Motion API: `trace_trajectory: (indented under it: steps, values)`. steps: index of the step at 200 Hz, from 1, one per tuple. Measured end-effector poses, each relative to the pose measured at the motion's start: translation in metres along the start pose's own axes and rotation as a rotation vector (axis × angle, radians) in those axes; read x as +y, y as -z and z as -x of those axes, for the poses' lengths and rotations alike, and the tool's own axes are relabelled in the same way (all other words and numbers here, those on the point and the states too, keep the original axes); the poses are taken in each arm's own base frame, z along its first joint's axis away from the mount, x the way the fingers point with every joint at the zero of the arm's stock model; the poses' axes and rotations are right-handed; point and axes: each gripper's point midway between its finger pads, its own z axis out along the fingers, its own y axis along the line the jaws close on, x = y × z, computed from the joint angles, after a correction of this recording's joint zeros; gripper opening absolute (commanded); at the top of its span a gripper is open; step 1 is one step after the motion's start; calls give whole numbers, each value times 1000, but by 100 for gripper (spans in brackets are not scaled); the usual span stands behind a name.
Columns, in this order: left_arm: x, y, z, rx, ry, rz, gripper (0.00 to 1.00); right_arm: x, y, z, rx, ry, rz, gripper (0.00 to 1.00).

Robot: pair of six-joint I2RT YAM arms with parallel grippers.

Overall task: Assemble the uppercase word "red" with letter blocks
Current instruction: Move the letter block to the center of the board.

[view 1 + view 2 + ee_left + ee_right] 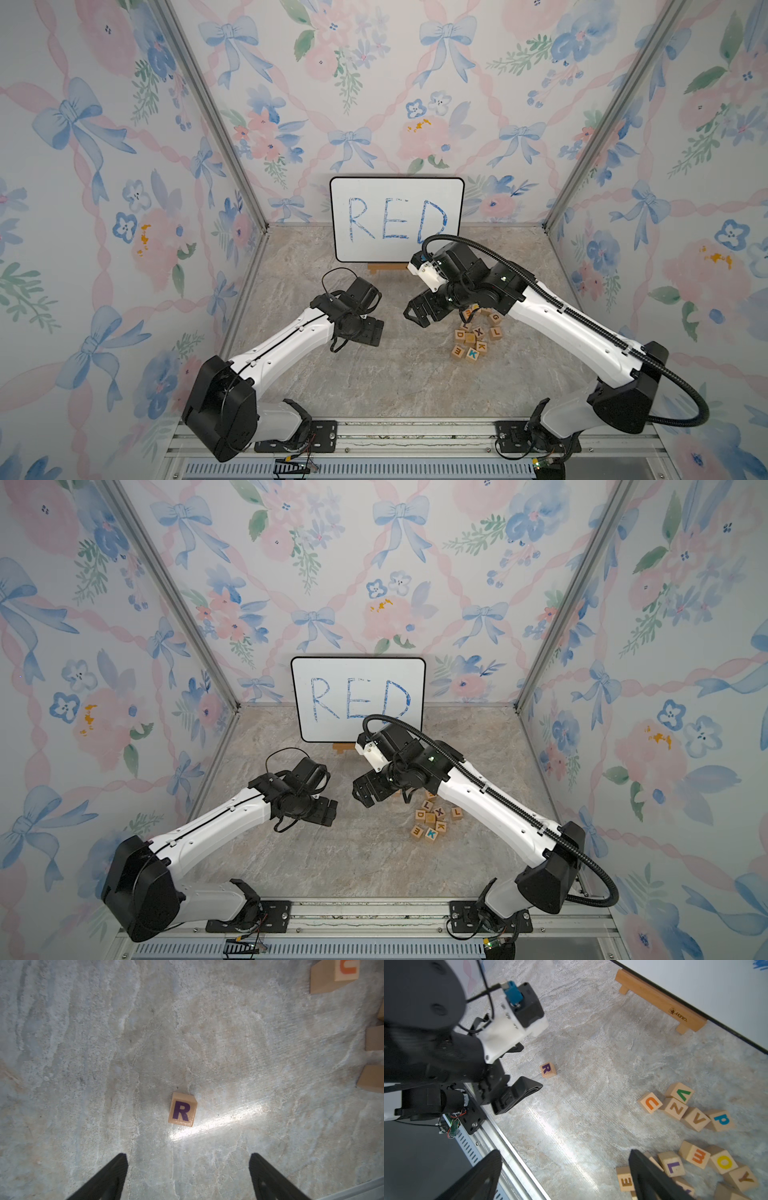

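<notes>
The R block (548,1069) is crooked to the whiteboard, so my left gripper should pick it up, turn it square and put it closer to the stand (389,267).
The R block (182,1109), light wood with a dark purple letter, lies alone on the marbled table (83,1064). It is a short way beyond my left gripper (188,1155), which is open, empty and apart from it. The right wrist view shows the R block (548,1070) beside a left finger (525,1091). The orange-red E block (697,1157) lies in the pile, near my open, empty right gripper (564,1152). The orange U block sits at the pile's left side. Both top views show the left gripper (376,330) and the right gripper (411,316) facing each other; R is hidden there.
The pile holds several other letter cubes, among them a teal K (473,354), a purple L (672,1164) and a brown E (625,1182). A whiteboard (397,220) reading RED stands at the back on a wooden stand (660,1001). A metal rail (415,432) runs along the front.
</notes>
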Motion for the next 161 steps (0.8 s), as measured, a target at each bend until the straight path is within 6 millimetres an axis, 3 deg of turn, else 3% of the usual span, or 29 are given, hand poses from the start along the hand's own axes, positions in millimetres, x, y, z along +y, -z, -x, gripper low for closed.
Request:
trace_trajectory:
  steps: [33, 68, 81, 108, 161]
  values:
    - [-2, -20, 3, 25, -18, 10, 92, 16, 21, -9, -22, 8, 30, 97]
    - [-1, -41, 2, 48, -27, 29, 77, 29, 38, -25, -30, -1, 58, 97]
    - [0, -49, -1, 63, -31, 39, 70, 30, 39, -30, -25, -11, 61, 97]
    - [1, -60, -4, 83, -34, 49, 71, 29, 33, -39, 6, -25, 55, 97]
    - [1, -66, -4, 80, -39, 48, 69, 25, 31, -39, 11, -30, 37, 97]
